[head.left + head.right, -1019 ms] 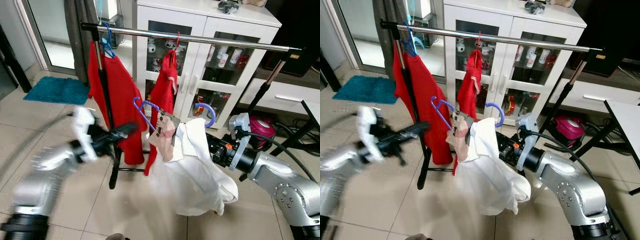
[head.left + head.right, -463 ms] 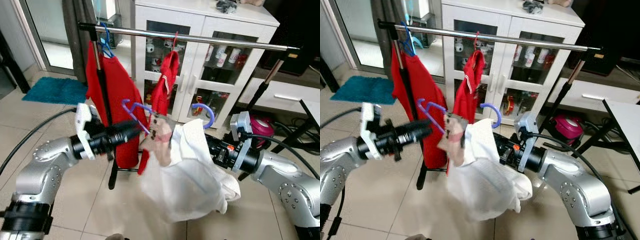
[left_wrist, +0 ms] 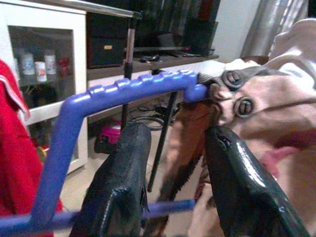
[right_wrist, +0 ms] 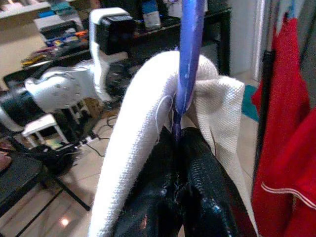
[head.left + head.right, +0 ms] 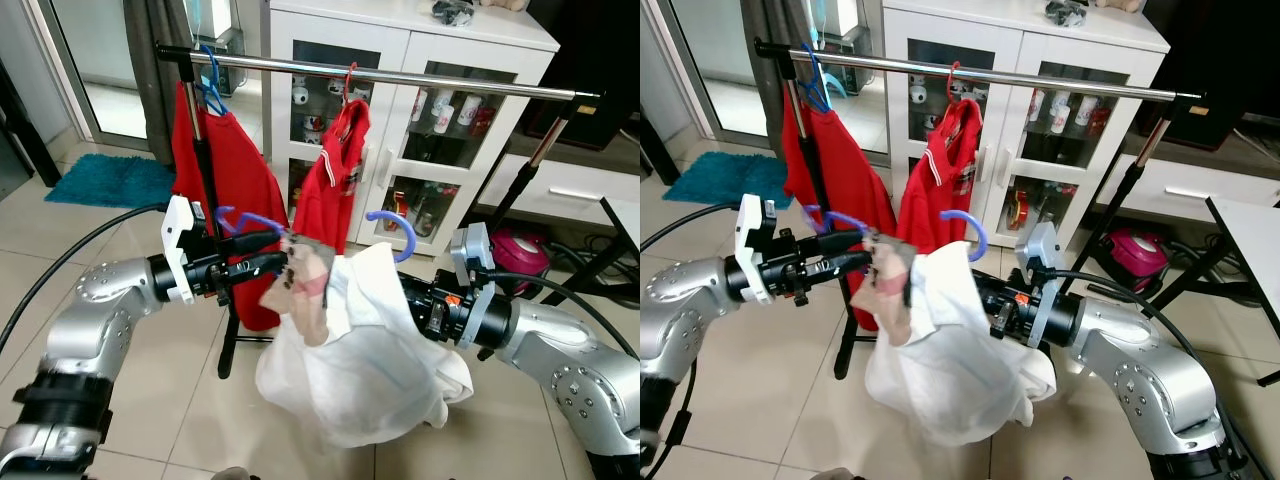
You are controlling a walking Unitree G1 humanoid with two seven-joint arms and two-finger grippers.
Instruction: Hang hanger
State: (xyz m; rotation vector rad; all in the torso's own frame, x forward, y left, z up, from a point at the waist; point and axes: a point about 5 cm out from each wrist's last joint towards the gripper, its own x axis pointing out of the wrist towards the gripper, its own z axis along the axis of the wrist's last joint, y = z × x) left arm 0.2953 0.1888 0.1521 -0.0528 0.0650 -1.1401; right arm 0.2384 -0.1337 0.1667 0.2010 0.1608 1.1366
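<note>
The pinkish-beige cloth will slide to the left over the blue hanger's bars when I pull it, because the buttoned edge hangs open around them.
A blue hanger carries a white garment and a pinkish-beige cloth, held low in front of the silver rail of a clothes rack. My right gripper is shut on the hanger's stem, with white fabric bunched around its fingers. My left gripper has come in from the left at the hanger's other end. Its fingers stand apart, open, with the hanger's thin lower bar crossing between them. The hook sits well below the rail.
Two red garments hang on the rail: one at the left post, one on a red hanger near the middle. A white glass-door cabinet stands behind. A teal mat lies far left, a table corner at right.
My left arm moved slightly right, and its fingers came around the hanger's left end. The hanger and white garment shifted left and sagged lower. The middle red shirt swung.
</note>
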